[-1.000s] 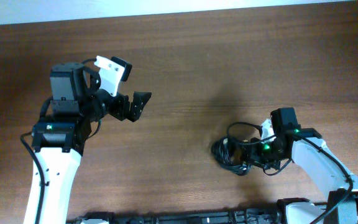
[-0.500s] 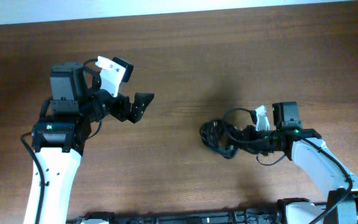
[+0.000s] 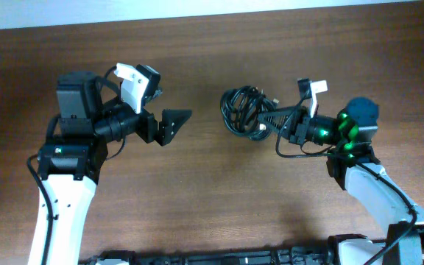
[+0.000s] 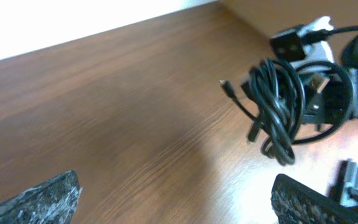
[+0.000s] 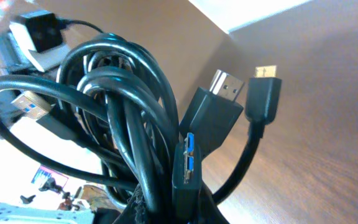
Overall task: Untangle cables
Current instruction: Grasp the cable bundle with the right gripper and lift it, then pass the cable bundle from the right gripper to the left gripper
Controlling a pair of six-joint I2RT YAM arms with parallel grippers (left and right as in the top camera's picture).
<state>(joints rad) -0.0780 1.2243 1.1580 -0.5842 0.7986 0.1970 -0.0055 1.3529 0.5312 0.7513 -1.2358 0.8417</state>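
Observation:
The cables (image 4: 279, 111)' overlapping loops (image 4: 275, 86) are gathered tightly together, so the cables will stay in one heap when I carry them with my left gripper.
The cables (image 3: 243, 112) are a bunched knot of thin black cords with plugs at their ends, held up off the wooden table in the middle of the overhead view. My right gripper (image 3: 274, 122) is shut on the bundle from its right side. In the right wrist view the cables (image 5: 129, 124) fill the frame, with silver, gold and blue plug ends sticking out. My left gripper (image 3: 169, 121) is open and empty, left of the bundle and pointing at it. The left wrist view shows the cables (image 4: 281, 112) hanging ahead to the right.
The brown wooden table (image 3: 212, 199) runs under both arms. A white wall edge lies along the far side (image 3: 197, 9). A black rail (image 3: 219, 258) runs along the front edge.
My right gripper has lifted the cable bundle off the table and carried it up and left toward the middle. My left gripper has edged slightly right.

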